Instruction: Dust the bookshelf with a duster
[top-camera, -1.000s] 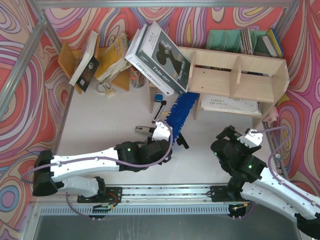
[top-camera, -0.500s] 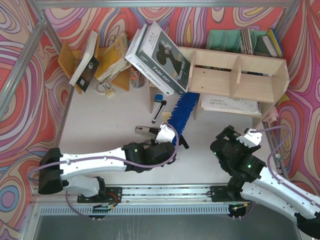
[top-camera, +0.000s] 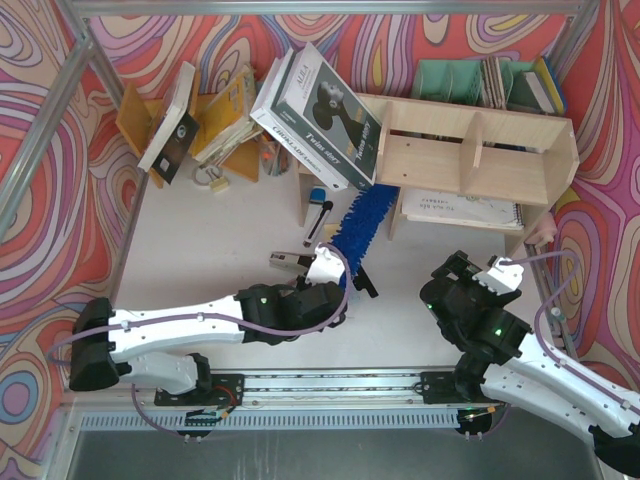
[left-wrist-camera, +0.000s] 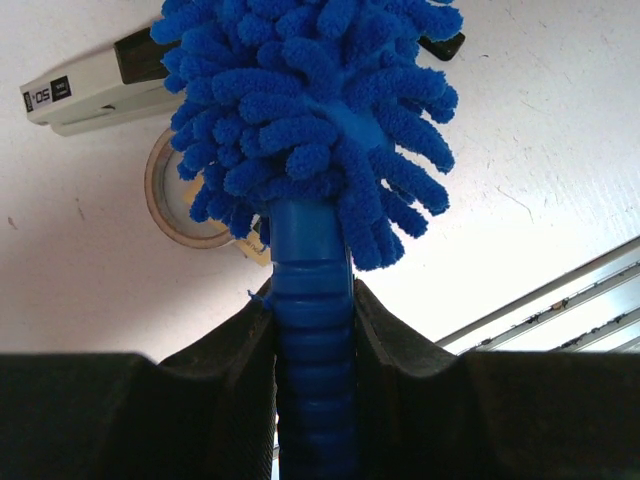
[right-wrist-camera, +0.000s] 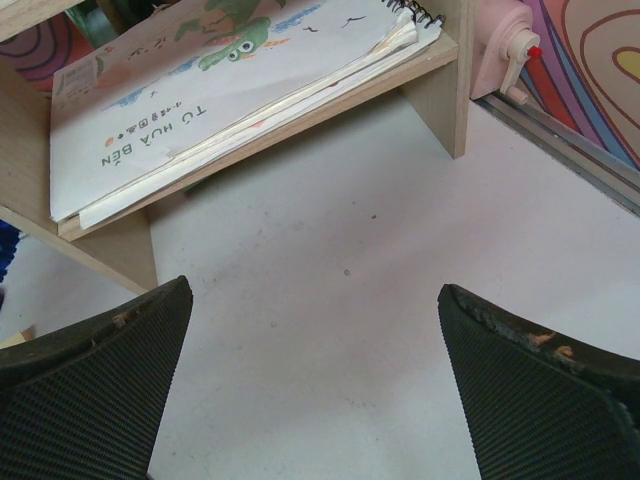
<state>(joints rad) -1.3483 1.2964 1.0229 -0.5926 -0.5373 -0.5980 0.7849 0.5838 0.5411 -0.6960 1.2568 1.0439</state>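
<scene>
The duster's head is near the upright (top-camera: 397, 214) beside the spiral notebook, so my left gripper should pull back and sweep toward the opposite upright (top-camera: 304, 200) under the leaning books.
The duster (top-camera: 362, 222) is a bright-blue fluffy wand that slants from my left gripper (top-camera: 338, 280) up to the lower left end of the pale plywood bookshelf (top-camera: 480, 150). In the left wrist view my left gripper (left-wrist-camera: 312, 300) is shut on the duster's ribbed blue handle (left-wrist-camera: 312, 340), with the fluffy head (left-wrist-camera: 310, 100) just ahead of the fingers. My right gripper (top-camera: 478, 275) is open and empty over the table in front of the shelf's lower tier. In the right wrist view, that gripper (right-wrist-camera: 312, 300) faces the bookshelf (right-wrist-camera: 442, 90).
A spiral notebook (right-wrist-camera: 230, 90) lies on the shelf's bottom tier, with a pink sharpener (right-wrist-camera: 505, 45) at its right end. A stapler (left-wrist-camera: 90, 90) and a tape roll (left-wrist-camera: 175, 205) lie under the duster head. Leaning books (top-camera: 320, 115) and a marker (top-camera: 318, 222) sit left of the shelf.
My left arm shifted slightly right and then back a little, keeping the duster in its grip. The duster head stays by the shelf's lower left end. The right arm has not moved.
</scene>
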